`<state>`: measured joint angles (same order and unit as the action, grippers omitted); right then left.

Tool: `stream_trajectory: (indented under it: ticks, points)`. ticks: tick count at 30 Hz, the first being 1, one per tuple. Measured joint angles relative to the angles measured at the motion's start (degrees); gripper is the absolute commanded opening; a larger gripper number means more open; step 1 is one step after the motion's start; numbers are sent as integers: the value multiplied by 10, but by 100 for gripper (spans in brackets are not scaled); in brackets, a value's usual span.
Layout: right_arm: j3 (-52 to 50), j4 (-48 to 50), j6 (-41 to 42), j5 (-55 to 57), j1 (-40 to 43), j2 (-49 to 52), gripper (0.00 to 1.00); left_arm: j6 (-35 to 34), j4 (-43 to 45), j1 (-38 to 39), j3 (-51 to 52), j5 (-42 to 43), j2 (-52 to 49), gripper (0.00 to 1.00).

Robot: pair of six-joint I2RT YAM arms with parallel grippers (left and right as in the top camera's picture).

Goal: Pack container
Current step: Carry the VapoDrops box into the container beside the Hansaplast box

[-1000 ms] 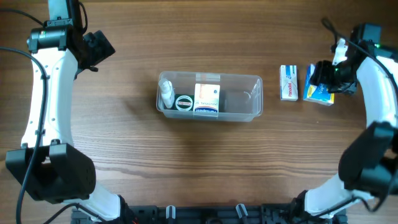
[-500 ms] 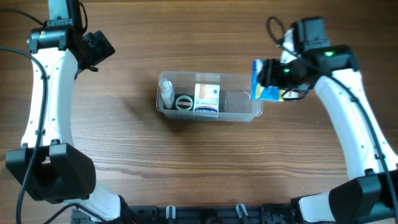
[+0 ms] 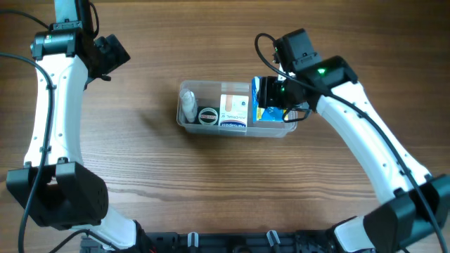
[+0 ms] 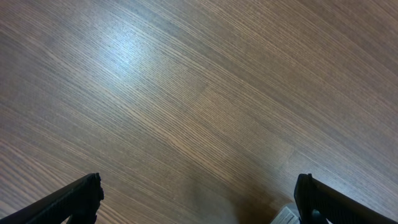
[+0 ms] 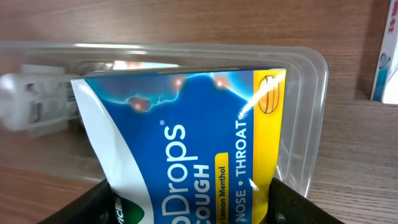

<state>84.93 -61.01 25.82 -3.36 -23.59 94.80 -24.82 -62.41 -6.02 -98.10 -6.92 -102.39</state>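
The cough drops box (image 3: 266,112) is hanging above the free space (image 3: 273,127) next to the white box, so the robot's right gripper should go on lowering it until it rests inside the container.
The container (image 3: 211,83) is a clear tub at the table's middle. It holds a white bottle (image 3: 188,105), a round black tin (image 3: 207,115) and a white box (image 3: 234,111). My right gripper (image 3: 271,98) is shut on a blue and yellow cough drops box (image 3: 268,112) over the tub's right end. In the right wrist view the cough drops box (image 5: 186,124) fills the space between the right gripper's (image 5: 193,208) fingers, with the container's rim (image 5: 314,93) behind it. My left gripper (image 3: 111,55) stands open far to the upper left, with only bare wood between its fingertips (image 4: 81,199).
A white medicine box (image 5: 388,50) lies on the wood to the right of the tub, at the edge of the right wrist view. In the overhead view the right arm (image 3: 351,119) hides it.
My right gripper has carried the cough drops box from the table's right side leftwards to over the container's right end. The left arm has not moved.
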Motion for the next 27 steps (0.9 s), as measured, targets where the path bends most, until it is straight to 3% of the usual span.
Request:
stream_trajectory:
  ticks: [27]
  points:
    - [0, 15, 18, 54, 0, 121, 65, 0, 0, 0, 0, 0, 0, 100]
